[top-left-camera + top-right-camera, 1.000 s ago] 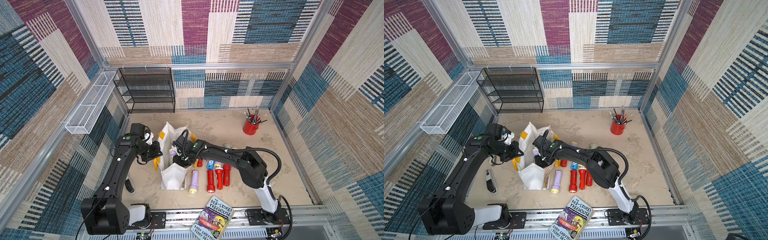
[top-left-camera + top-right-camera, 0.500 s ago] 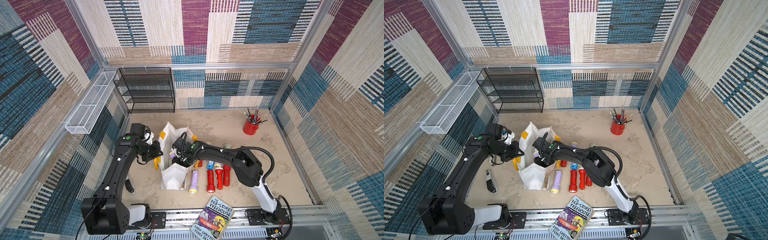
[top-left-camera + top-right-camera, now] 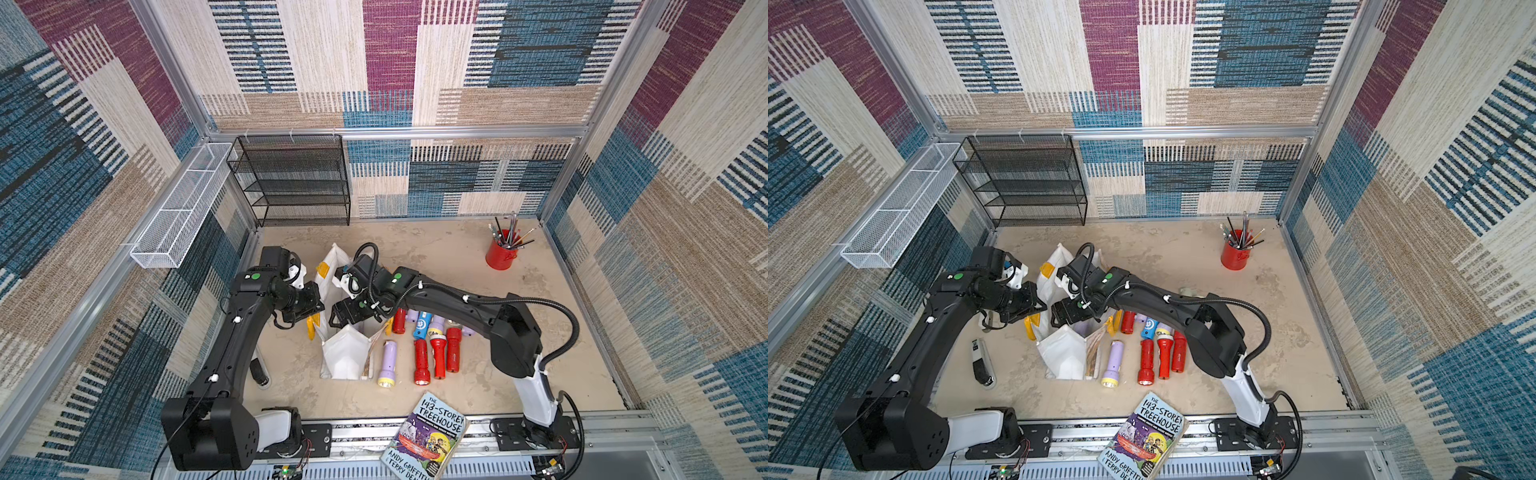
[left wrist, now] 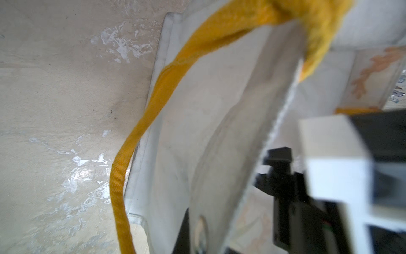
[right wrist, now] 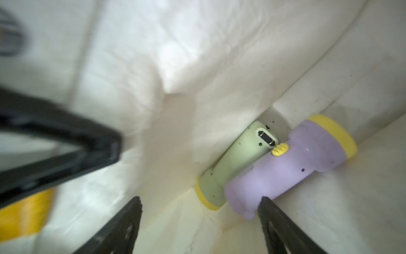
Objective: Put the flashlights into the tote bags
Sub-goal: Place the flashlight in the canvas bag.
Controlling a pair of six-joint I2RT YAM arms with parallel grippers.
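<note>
The lilac flashlight inside the bag (image 5: 281, 171) is free of my fingers, so my right gripper should keep moving up and close on the red flashlight (image 3: 453, 350) farthest from the bag.
The white tote bag (image 3: 345, 357) (image 3: 1061, 353) stands open on the sandy floor. My left gripper (image 3: 318, 305) (image 4: 197, 237) is shut on the bag's side wall beside a yellow handle (image 4: 153, 105). My right gripper (image 3: 345, 318) (image 5: 200, 204) reaches down into the bag and is open. Just beyond its fingertips a lilac flashlight (image 5: 292, 167) and a pale green flashlight (image 5: 239, 162) lie on the bag's bottom, neither held. Right of the bag, several flashlights lie on the floor: a lilac one (image 3: 387, 363), red ones (image 3: 420, 361) and a blue one (image 3: 422, 324).
A paperback book (image 3: 428, 440) overhangs the front rail. A red cup of pencils (image 3: 501, 253) stands at the back right. A black mesh rack (image 3: 295, 183) lines the back wall and a white wire basket (image 3: 183, 208) the left wall. A small dark object (image 3: 259, 372) lies under the left arm.
My right gripper's jaws have spread apart inside the bag and let go of the lilac flashlight, which now lies on the bag's bottom. The left arm has kept still.
</note>
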